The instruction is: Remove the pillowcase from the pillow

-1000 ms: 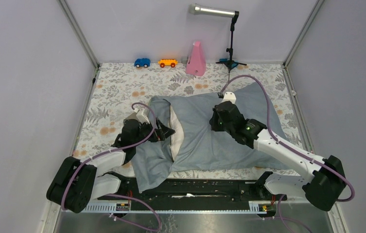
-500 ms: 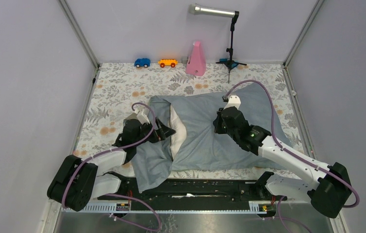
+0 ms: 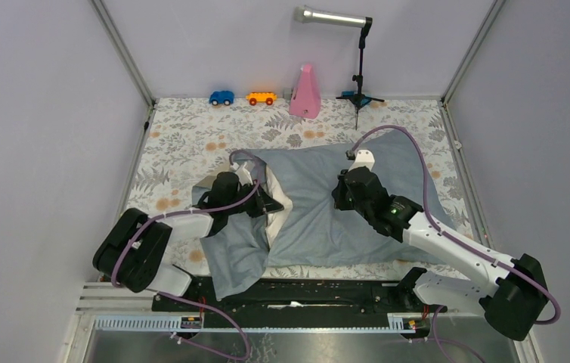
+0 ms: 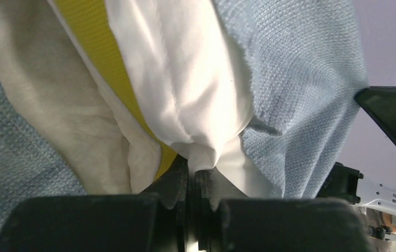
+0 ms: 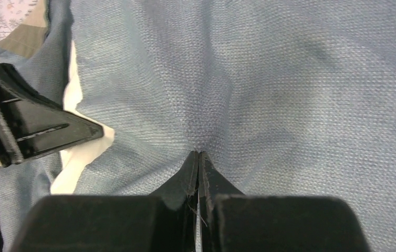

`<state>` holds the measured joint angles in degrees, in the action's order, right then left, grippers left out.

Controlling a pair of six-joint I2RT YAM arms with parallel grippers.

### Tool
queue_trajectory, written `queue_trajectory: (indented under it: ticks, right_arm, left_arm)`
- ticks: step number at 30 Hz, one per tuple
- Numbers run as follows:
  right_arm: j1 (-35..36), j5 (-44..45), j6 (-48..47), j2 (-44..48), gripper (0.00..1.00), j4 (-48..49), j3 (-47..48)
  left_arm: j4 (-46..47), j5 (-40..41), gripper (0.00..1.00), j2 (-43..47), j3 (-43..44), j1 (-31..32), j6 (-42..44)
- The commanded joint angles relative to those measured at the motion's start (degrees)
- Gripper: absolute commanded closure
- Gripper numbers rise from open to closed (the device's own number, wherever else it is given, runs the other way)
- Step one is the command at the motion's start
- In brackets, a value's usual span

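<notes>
The pillowcase still covers the pillow past the pillow's cream-white strip (image 3: 278,195), so my left gripper should raise the pillow's end (image 4: 198,115) while my right gripper pulls the pillowcase back.
The blue-grey pillowcase (image 3: 327,219) lies across the middle of the table, its loose mouth end trailing toward the near edge at the left. A cream-white strip of the pillow (image 3: 278,206) pokes out of the mouth. My left gripper (image 3: 267,203) is at that exposed end, shut on a pinch of white pillow (image 4: 185,79) fabric just beside the yellow piping (image 4: 96,42). In the left wrist view the gripper (image 4: 193,170) has the pillowcase (image 4: 301,79) hanging at its right. My right gripper (image 3: 340,198) is raised mid-case, shut on a tented fold of pillowcase (image 5: 269,79) at its tips (image 5: 199,153).
A blue toy car (image 3: 221,97), an orange toy car (image 3: 261,98), a pink cone (image 3: 306,92) and a black stand with a silver tube (image 3: 358,72) line the back edge. The floral cloth (image 3: 184,144) covers the table, with walls close on both sides.
My left arm has swung right onto the pillow's exposed end and its jaws have closed on the white fabric. The right gripper shifted slightly right and toward the near edge, then held still on the case.
</notes>
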<state>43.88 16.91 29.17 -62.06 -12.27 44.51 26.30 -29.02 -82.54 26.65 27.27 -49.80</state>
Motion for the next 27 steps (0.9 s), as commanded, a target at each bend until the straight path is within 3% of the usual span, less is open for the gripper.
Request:
queue_trajectory:
  ticks: [1, 7, 10, 14, 18, 20, 23, 24, 27]
  right_arm:
    - [0.2, 8.1, 0.4, 2.6, 1.0, -4.6, 2.3]
    - [-0.9, 19.8, 1.4, 6.3, 1.0, -6.1, -0.4]
    - [-5.9, 22.9, 3.9, 8.0, 1.0, -7.9, -1.6]
    - [-17.1, 19.0, 6.3, 10.2, 1.0, -10.5, -2.8]
    - [-18.5, 12.2, 2.6, 14.7, 0.98, -6.7, -4.5]
    - [-18.4, 1.8, -2.3, 15.7, 0.77, -3.4, -4.7]
    - [-18.5, -12.2, -6.2, 13.7, 0.25, -2.4, -1.6]
    - [-18.5, -15.1, -6.5, 12.4, 0.18, -3.0, 1.1]
    - [-18.2, -25.2, -7.9, 6.7, 0.14, -3.8, 7.3]
  left_arm:
    - [-2.9, 1.9, 1.0, 7.0, 4.0, 0.7, 0.6]
    - [-16.4, 11.3, 1.0, 21.3, 9.9, 0.4, 2.2]
    - [-25.7, 15.5, 1.0, 26.3, 13.7, -2.6, 3.7]
    - [-33.0, 14.2, 1.0, 32.3, 14.6, -11.2, 4.3]
    - [-32.2, 11.4, 1.0, 35.0, 13.5, -13.0, 5.9]
    - [-29.0, 5.4, 1.0, 34.6, 12.5, -12.9, 5.7]
    - [-27.3, 1.3, 1.0, 32.5, 12.9, -10.5, 6.5]
    - [-27.2, 1.7, 1.0, 32.0, 13.3, -8.2, 7.4]
    - [-27.2, 4.1, 1.0, 31.1, 14.6, -3.3, 9.3]
